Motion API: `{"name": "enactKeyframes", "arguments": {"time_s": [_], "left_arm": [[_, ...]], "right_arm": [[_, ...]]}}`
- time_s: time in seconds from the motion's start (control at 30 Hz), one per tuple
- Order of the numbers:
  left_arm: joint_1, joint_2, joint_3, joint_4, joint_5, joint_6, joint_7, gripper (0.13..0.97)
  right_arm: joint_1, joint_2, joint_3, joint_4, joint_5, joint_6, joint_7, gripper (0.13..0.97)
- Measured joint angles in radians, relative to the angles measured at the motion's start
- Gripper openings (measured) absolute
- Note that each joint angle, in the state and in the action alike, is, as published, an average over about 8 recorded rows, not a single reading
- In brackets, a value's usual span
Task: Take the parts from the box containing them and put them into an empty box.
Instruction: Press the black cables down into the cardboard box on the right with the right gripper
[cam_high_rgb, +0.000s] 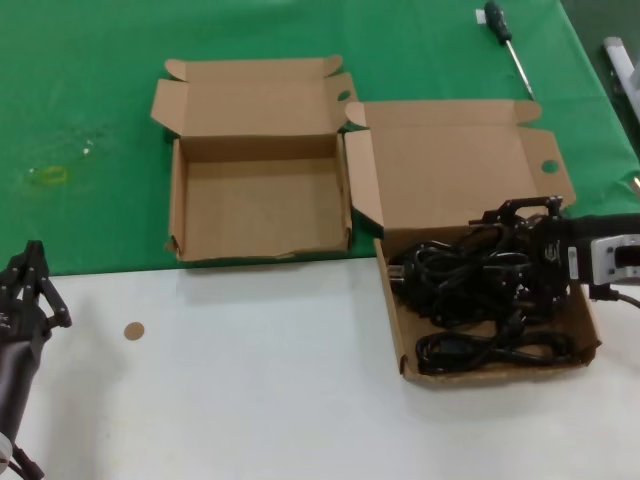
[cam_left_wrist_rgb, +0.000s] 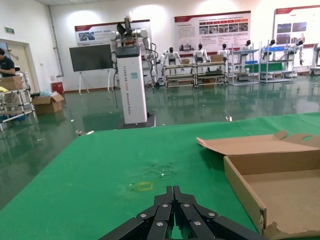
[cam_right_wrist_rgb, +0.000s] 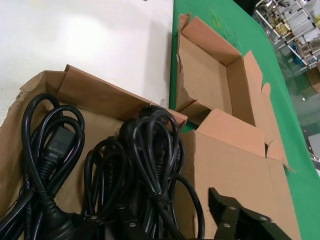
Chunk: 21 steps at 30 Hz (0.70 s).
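The bundled black power cord (cam_right_wrist_rgb: 156, 149) will keep its coil and leave the other cords behind as I raise it, because a tie (cam_right_wrist_rgb: 159, 196) holds its loops tight.
Several black power cords (cam_high_rgb: 480, 295) lie coiled in the cardboard box (cam_high_rgb: 405, 350) on the right, whose lid (cam_high_rgb: 450, 160) has a round hole in one tab. They also show in the right wrist view (cam_right_wrist_rgb: 145, 160). My right gripper (cam_high_rgb: 515, 250) is low over the pile and open, its jaws either side of a bundle of cords (cam_right_wrist_rgb: 167, 205). The empty box (cam_high_rgb: 260, 205) with the scalloped lid sits to the left, but at the upper right in the right wrist view (cam_right_wrist_rgb: 205, 85). My left gripper (cam_high_rgb: 35, 280) is shut and parked at the near left (cam_left_wrist_rgb: 174, 192).
A black-handled screwdriver (cam_high_rgb: 505, 40) lies on the green cloth (cam_high_rgb: 80, 100) at the far right. A small brown disc (cam_high_rgb: 134, 330) lies on the white table surface (cam_high_rgb: 250, 380). A white object (cam_high_rgb: 620, 60) sits at the right edge.
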Motion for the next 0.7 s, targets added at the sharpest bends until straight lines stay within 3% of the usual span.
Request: {"name": "enactKeyframes", "arguments": {"time_s": [0.2, 0.5, 0.7], "left_arm": [[0.000, 0.000, 0.000, 0.000, 0.000, 0.000, 0.000, 0.152], [0.000, 0.000, 0.000, 0.000, 0.000, 0.000, 0.000, 0.152], [0.000, 0.000, 0.000, 0.000, 0.000, 0.000, 0.000, 0.152]], "right_arm": [[0.007, -0.007, -0.002, -0.011, 0.001, -0.003, -0.008, 0.466], [0.008, -0.014, -0.005, -0.024, 0.002, -0.005, -0.017, 0.288], [0.002, -0.007, -0.004, -0.017, 0.004, -0.011, -0.009, 0.270]]}}
